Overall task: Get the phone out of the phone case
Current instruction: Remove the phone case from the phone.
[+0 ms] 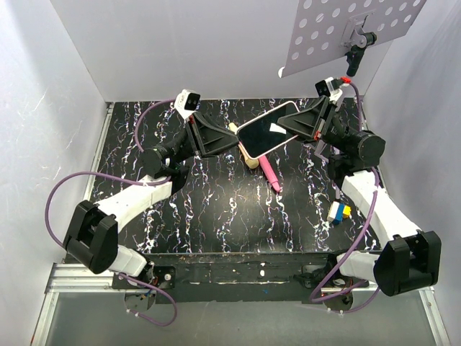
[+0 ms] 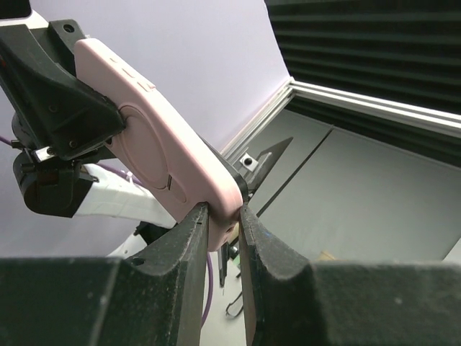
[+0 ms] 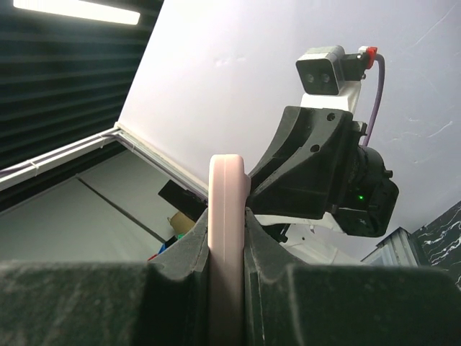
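My left gripper's closed fingers are touching only the phone case's corner [image 2: 229, 205]. I should move them back and use my right gripper to turn the case's edge [image 1: 244, 147] toward them.
The phone [image 1: 263, 135] is held up above the table with its glossy black screen facing up, seated in the salmon-pink phone case [image 1: 268, 115]. My left gripper [image 1: 234, 138] is shut on the case's left end and my right gripper [image 1: 292, 125] on its right end. In the left wrist view the case's pink back [image 2: 155, 140] runs up and away from my left gripper [image 2: 224, 216], which pinches a corner. The right wrist view has the case's edge [image 3: 229, 194] clamped upright in my right gripper [image 3: 229, 229]. In both wrist views the screen is hidden.
A pink marker-like stick [image 1: 271, 176] lies on the black marbled table [image 1: 216, 216] below the phone, beside a small wooden block [image 1: 250, 163]. A small colourful cube [image 1: 338, 212] sits near the right arm. White walls enclose three sides, and a perforated plate [image 1: 346, 29] hangs at the back right.
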`<state>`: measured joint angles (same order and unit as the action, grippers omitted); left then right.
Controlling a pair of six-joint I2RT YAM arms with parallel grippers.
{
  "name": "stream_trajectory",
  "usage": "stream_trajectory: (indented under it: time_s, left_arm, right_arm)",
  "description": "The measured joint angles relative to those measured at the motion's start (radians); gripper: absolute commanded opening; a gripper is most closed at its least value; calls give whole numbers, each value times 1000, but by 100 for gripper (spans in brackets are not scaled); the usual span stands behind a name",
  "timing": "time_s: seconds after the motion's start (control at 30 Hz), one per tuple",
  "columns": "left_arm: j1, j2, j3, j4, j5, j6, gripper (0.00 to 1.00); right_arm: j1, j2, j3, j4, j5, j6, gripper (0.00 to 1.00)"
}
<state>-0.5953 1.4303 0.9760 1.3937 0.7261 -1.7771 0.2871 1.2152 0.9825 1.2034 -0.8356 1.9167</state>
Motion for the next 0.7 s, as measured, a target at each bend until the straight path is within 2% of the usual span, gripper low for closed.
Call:
stream_trajectory:
  time_s: [0.27, 0.53, 0.63, 0.67, 0.7]
  left_arm:
    - [-1, 3, -43, 5, -69, -8, 0]
    - [-2, -34, -183, 6, -134, 7, 0]
    - [-5, -21, -220, -60, -81, 84, 0]
    - [-9, -12, -222, -146, -56, 129, 0]
    - [-10, -15, -222, -217, -44, 173, 5]
  right_arm:
    - [-6, 5, 10, -41, 9, -26, 1]
    - [-7, 48, 30, -50, -13, -62, 1]
    - [21, 47, 72, -31, 47, 2, 1]
    - [29, 40, 91, -16, 55, 12, 1]
    - [36, 30, 103, 3, 60, 23, 1]
